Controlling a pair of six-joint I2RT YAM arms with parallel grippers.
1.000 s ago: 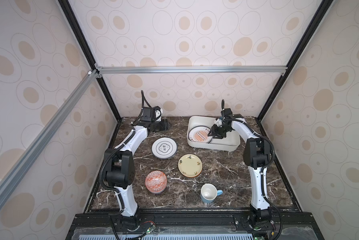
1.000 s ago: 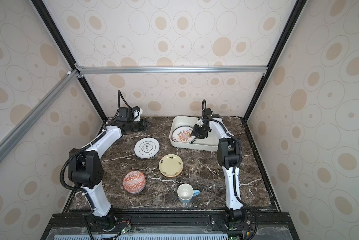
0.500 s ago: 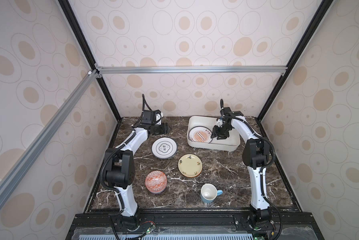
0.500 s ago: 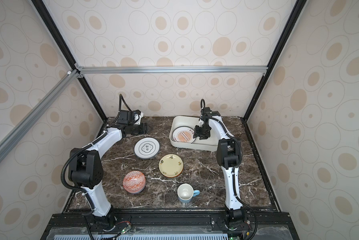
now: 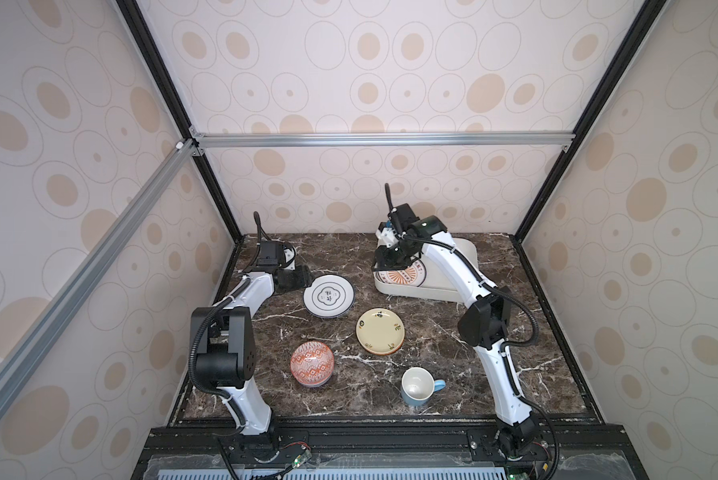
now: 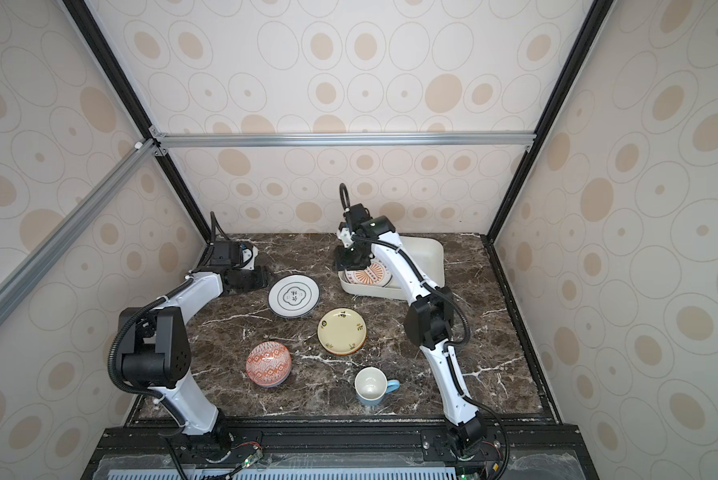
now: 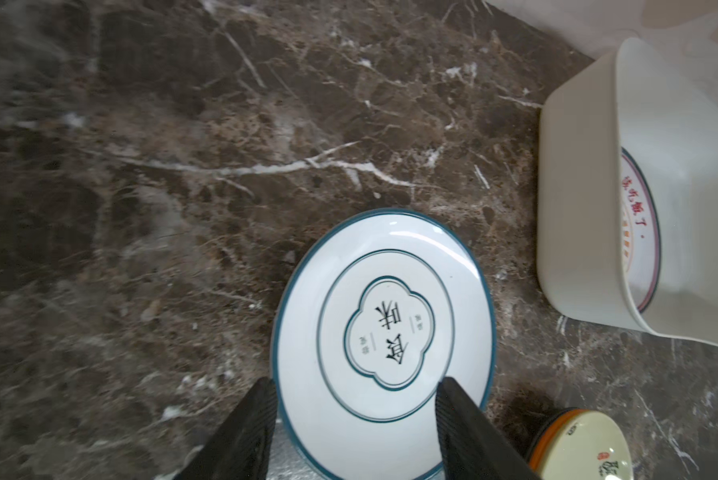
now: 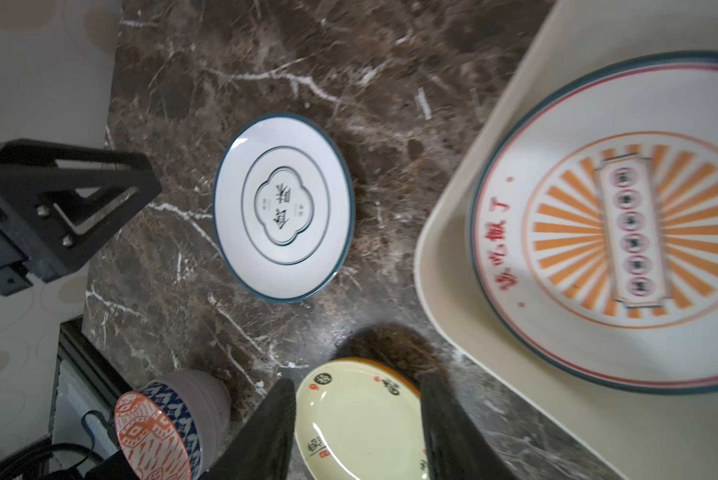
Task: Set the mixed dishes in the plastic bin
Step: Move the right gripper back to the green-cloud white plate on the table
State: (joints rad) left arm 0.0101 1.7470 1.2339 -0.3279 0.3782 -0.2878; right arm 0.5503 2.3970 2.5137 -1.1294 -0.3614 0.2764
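My left gripper straddles the white plate's edge far from the bin (image 5: 306, 300), so it should steady that edge while my right gripper takes the plate's edge (image 5: 352, 293) facing the bin.
The white plate (image 5: 328, 296) (image 7: 384, 332) with a dark-green rim lies flat on the marble. My left gripper (image 5: 295, 277) (image 7: 355, 399) is open at its left edge, fingers still well above the rim and nothing held. The cream-yellow plate (image 5: 380, 331) (image 8: 357, 419), the red-orange patterned bowl (image 5: 312, 363) (image 8: 153, 436) and the light-blue mug (image 5: 417, 386) stand nearer the front. The plastic bin (image 5: 461, 291) (image 8: 444, 232) sits at the back right. My right gripper (image 5: 390, 258) (image 8: 357, 399) hangs open and empty above the bin's left end.
A white plate with an orange sunburst pattern (image 5: 405, 274) (image 8: 619, 232) lies inside the bin at its left end. The enclosure's patterned walls and black frame posts (image 5: 224, 216) close in the table at the back and sides. The right arm (image 5: 457, 266) crosses over the bin.
My right gripper has drawn back leftward from over the sunburst plate to the bin's left end. My left gripper has come forward and down toward the white plate's edge.
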